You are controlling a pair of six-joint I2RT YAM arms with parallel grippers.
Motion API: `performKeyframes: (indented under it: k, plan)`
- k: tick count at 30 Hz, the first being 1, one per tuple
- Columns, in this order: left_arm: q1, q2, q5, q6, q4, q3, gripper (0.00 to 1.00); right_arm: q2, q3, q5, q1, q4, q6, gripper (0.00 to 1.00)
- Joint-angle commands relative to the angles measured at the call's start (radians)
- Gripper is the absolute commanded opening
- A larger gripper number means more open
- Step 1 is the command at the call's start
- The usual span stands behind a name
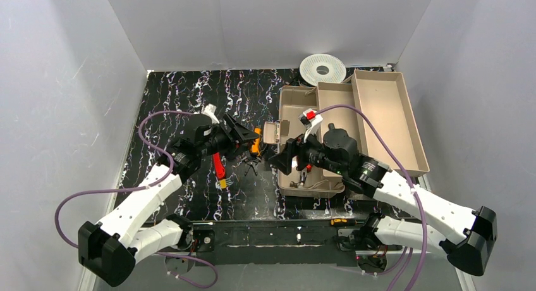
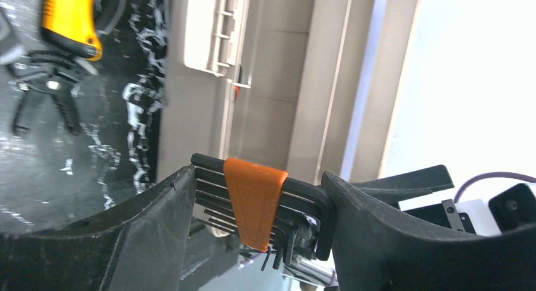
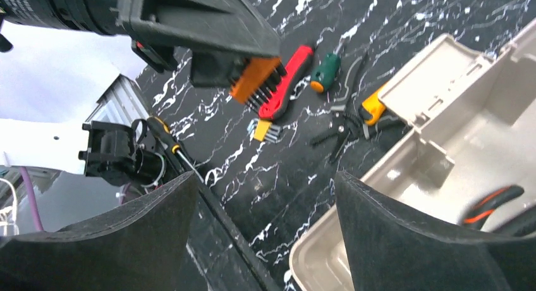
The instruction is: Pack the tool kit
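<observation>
The hex keys (image 3: 255, 80) are in my left gripper beside the toolbox, far from the middle tray (image 1: 336, 99), so next my right gripper takes them and carries them over.
The beige toolbox (image 1: 292, 105) lies open right of centre, its trays (image 1: 383, 111) folded out to the right. My left gripper (image 1: 251, 142) is shut on a set of black hex keys in an orange holder (image 2: 255, 202) and holds it above the mat just left of the box (image 2: 265, 101). The set also shows in the right wrist view (image 3: 251, 80). My right gripper (image 1: 282, 158) is open and empty over the box's near left corner (image 3: 442, 152). A red-handled tool (image 3: 296, 73), a green screwdriver (image 3: 325, 72) and yellow-handled pliers (image 3: 373, 107) lie on the mat.
A round white spool (image 1: 322, 68) lies behind the box. A yellow-and-black screwdriver (image 3: 165, 140) lies at the mat's near edge. Orange-and-black handles (image 3: 493, 202) rest inside the box. White walls stand close on three sides.
</observation>
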Motion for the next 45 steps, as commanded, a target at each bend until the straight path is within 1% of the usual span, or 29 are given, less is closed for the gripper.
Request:
performKeyframes:
  k: [1,7,13,17,20,21,23,25,28,29,30,31,32,33,34,35,36,42,45]
  plan:
    - [-0.065,0.024,0.066,-0.104,0.095,0.063,0.53,0.015,0.025,0.146,0.066,0.163,-0.085,0.86]
    - [-0.146,0.083,0.102,-0.181,0.176,0.093,0.53,0.056,0.036,0.260,0.134,0.193,-0.201,0.85]
    - [-0.165,0.090,0.091,-0.182,0.181,0.117,0.53,0.080,0.048,0.349,0.161,0.174,-0.246,0.78]
    - [-0.173,0.099,0.098,-0.187,0.186,0.124,0.53,0.089,0.051,0.389,0.168,0.174,-0.258,0.66]
    - [-0.182,0.109,0.105,-0.199,0.190,0.115,0.53,0.086,0.042,0.402,0.170,0.197,-0.262,0.52]
    - [-0.185,0.110,0.107,-0.206,0.190,0.107,0.53,0.084,0.040,0.400,0.171,0.204,-0.262,0.50]
    - [-0.195,0.115,0.106,-0.216,0.231,0.093,0.54,0.082,0.033,0.391,0.174,0.217,-0.268,0.43]
    - [-0.201,0.120,0.107,-0.220,0.240,0.084,0.53,0.078,0.023,0.392,0.179,0.229,-0.271,0.38]
    - [-0.206,0.125,0.109,-0.224,0.247,0.074,0.54,0.065,0.008,0.399,0.185,0.252,-0.276,0.36]
    - [-0.206,0.127,0.109,-0.225,0.247,0.072,0.54,0.061,0.005,0.404,0.187,0.253,-0.276,0.30]
    - [-0.206,0.127,0.109,-0.226,0.248,0.070,0.54,0.057,0.004,0.410,0.187,0.250,-0.276,0.22]
    - [-0.207,0.125,0.108,-0.227,0.249,0.069,0.56,0.053,0.004,0.420,0.187,0.246,-0.276,0.16]
    - [-0.206,0.125,0.108,-0.226,0.249,0.066,0.58,0.048,0.004,0.425,0.188,0.245,-0.276,0.12]
    - [-0.207,0.123,0.105,-0.224,0.249,0.067,0.61,0.042,-0.001,0.431,0.188,0.246,-0.276,0.07]
    - [-0.207,0.123,0.103,-0.222,0.249,0.066,0.67,0.035,-0.006,0.434,0.188,0.248,-0.276,0.05]
    - [-0.207,0.121,0.100,-0.217,0.247,0.066,0.74,0.026,-0.010,0.446,0.188,0.249,-0.274,0.01]
    - [-0.206,0.108,0.066,-0.188,0.203,0.079,0.98,0.002,-0.025,0.488,0.189,0.245,-0.264,0.01]
    - [-0.192,0.047,-0.042,-0.097,0.049,0.127,0.98,-0.032,-0.023,0.541,0.188,0.175,-0.234,0.01]
    - [-0.179,0.006,-0.149,-0.035,-0.064,0.158,0.98,-0.054,0.004,0.572,0.188,0.095,-0.194,0.01]
